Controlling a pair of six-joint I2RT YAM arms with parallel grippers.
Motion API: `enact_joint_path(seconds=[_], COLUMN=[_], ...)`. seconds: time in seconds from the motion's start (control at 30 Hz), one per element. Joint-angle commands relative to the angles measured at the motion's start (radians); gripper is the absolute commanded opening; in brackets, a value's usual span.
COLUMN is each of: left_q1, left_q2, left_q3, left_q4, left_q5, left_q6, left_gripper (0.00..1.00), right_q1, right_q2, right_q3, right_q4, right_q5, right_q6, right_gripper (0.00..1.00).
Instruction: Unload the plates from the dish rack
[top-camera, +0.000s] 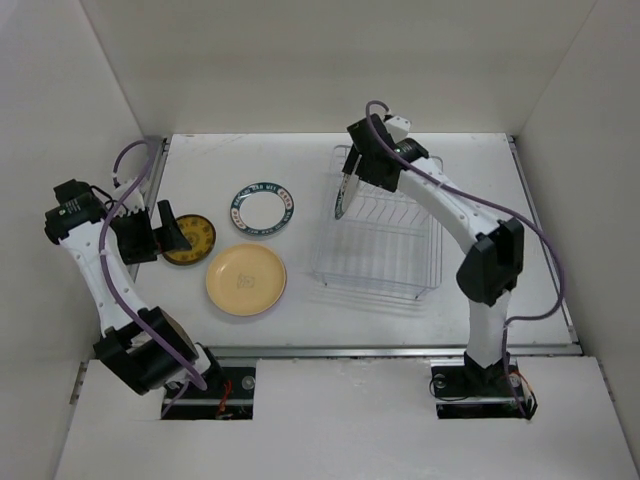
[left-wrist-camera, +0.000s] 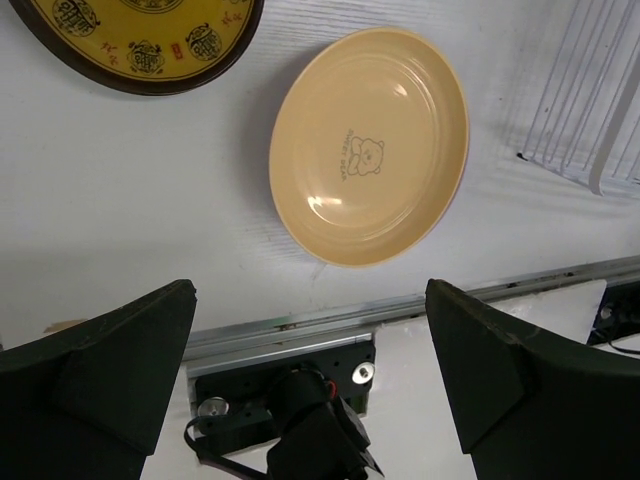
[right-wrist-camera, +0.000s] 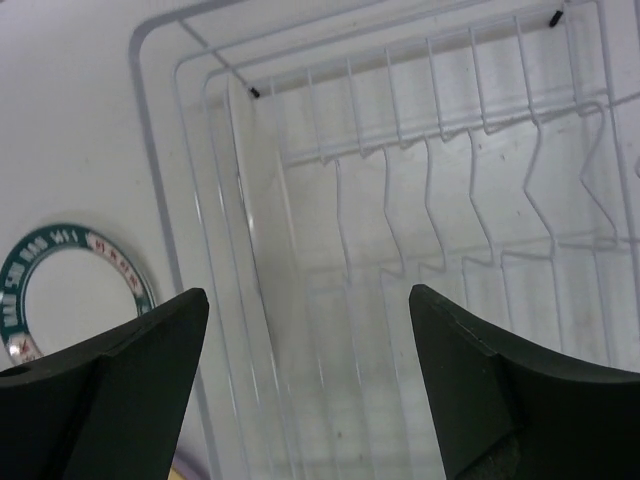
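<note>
A plate stands on edge (top-camera: 346, 197) in the rack, a long way from my left gripper, so my right gripper should pass it across above the flat teal-rimmed plate (top-camera: 262, 208).
The wire dish rack (top-camera: 378, 268) stands right of centre, and a plate stands on edge in its left end, seen edge-on in the right wrist view (right-wrist-camera: 440, 160). Three plates lie flat on the table to its left: a white one with a dark teal lettered rim (top-camera: 263, 211) (right-wrist-camera: 70, 290), a pale yellow one (top-camera: 246, 280) (left-wrist-camera: 370, 160) and a mustard one with a dark rim (top-camera: 198, 243) (left-wrist-camera: 150, 40). My right gripper (top-camera: 343, 195) (right-wrist-camera: 308, 293) is open and empty above the rack's far left corner. My left gripper (top-camera: 170, 232) (left-wrist-camera: 310, 290) is open and empty over the mustard plate's left side.
A white plate with a dark teal rim (top-camera: 341, 203) stands on edge by the rack's left wall under my right gripper. White walls close in the table on three sides. A metal rail (left-wrist-camera: 300, 325) runs along the near edge, and the rack's corner (left-wrist-camera: 590, 130) shows in the left wrist view.
</note>
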Motion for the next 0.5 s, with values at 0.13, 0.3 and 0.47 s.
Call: enact_joint_path(seconds=[0.13, 0.3, 0.47], left_q1=[-0.001, -0.001, -0.001], left_q2=[0.046, 0.057, 0.057], left_q3=[0.022, 0.031, 0.067], left_q4=[0.036, -0.022, -0.094], left_q5=[-0.011, 0.095, 0.118], left_q6=[0.008, 0.098, 0.179], left_gripper=[0.99, 0.99, 0.99], right_q1=[-0.068, -0.068, -0.068], right_q2=[0.23, 0.281, 0.207], right_q3=[0.24, 0.303, 0.276], right_q4=[0.004, 0.04, 0.03], right_q5=[-0.098, -0.157, -0.137], right_q6=[-0.12, -0.198, -0.209], right_gripper=[0.74, 0.42, 0.0])
